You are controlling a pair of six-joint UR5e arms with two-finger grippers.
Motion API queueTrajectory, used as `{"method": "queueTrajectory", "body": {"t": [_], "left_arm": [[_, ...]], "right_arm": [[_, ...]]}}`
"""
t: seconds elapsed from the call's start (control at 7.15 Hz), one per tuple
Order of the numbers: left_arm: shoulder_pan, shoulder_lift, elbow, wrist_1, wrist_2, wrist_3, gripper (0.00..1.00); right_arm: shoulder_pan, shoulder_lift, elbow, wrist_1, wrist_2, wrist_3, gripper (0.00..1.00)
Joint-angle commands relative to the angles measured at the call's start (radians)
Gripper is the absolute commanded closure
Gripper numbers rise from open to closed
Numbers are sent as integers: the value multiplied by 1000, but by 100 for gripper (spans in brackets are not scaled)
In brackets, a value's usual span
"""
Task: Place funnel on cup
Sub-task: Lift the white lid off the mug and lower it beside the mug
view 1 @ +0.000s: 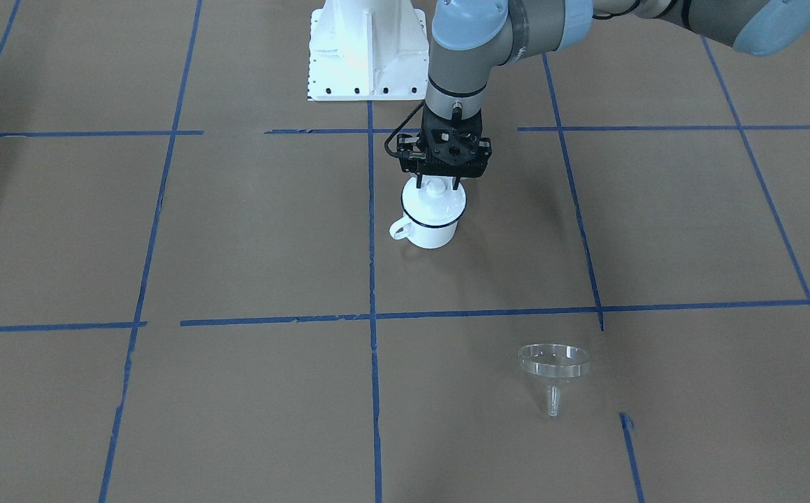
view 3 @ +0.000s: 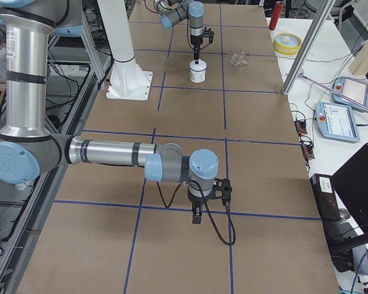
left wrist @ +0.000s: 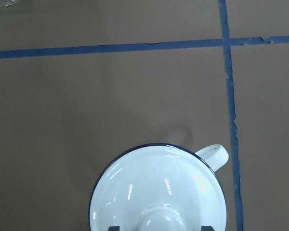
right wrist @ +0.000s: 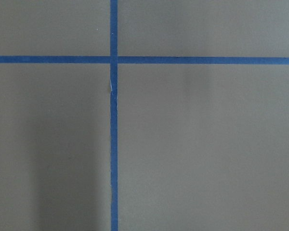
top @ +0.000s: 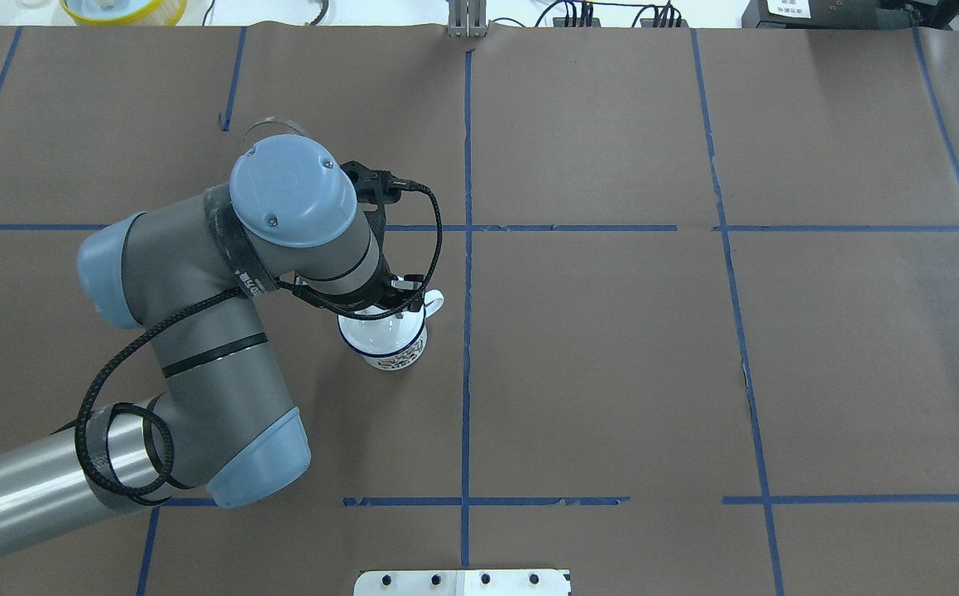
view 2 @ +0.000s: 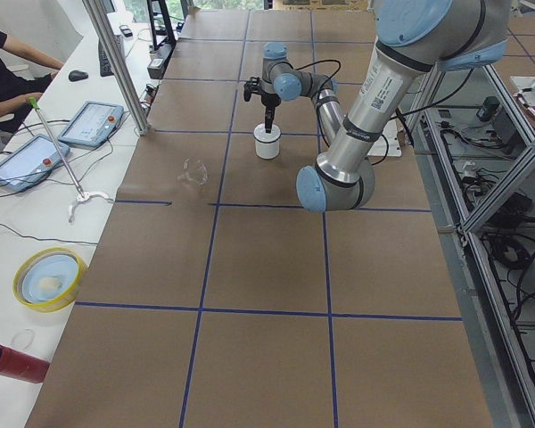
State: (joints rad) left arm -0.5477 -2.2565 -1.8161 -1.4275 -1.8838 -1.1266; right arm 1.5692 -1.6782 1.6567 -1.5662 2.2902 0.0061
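Observation:
The lid [view 1: 432,202] sits inside the cup's dark blue rim [view 1: 432,226]. The lid will come straight off and leave the cup standing when I lift the lid's knob.
The cup [view 1: 432,227] is a white enamel mug with a dark blue rim, upright near the table's middle, with a round white knobbed lid [view 1: 435,199] on it. My left gripper [view 1: 437,184] hangs straight down over the lid, open, with one finger on each side of the knob. In the left wrist view the lid [left wrist: 159,183] fills the bottom and the cup's handle [left wrist: 215,153] sticks out to the right. The clear funnel [view 1: 553,367] lies on the paper far from the cup, toward the operators' side. My right gripper [view 3: 196,214] shows only in the exterior right view; I cannot tell its state.
The white robot base plate [view 1: 366,56] stands behind the cup. A yellow bowl [view 2: 46,278], a red cylinder [view 2: 13,364], tablets [view 2: 94,120] and a metal pole [view 2: 116,62] line the operators' edge. Blue tape lines cross the brown paper.

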Motion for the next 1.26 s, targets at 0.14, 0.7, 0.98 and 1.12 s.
{"method": "queueTrajectory", "body": {"t": [0.14, 0.7, 0.98, 1.12], "left_arm": [[0, -5, 6, -1, 0, 2, 52], [-1, -3, -15, 5, -1, 5, 73], [-8, -3, -104, 85, -3, 11, 98], [-27, -6, -167, 152, -4, 43, 100]], "right_arm": [[0, 0, 0, 0, 0, 0, 0], [0, 0, 0, 0, 0, 0, 0], [0, 0, 0, 0, 0, 0, 0], [0, 0, 0, 0, 0, 0, 0]]}}
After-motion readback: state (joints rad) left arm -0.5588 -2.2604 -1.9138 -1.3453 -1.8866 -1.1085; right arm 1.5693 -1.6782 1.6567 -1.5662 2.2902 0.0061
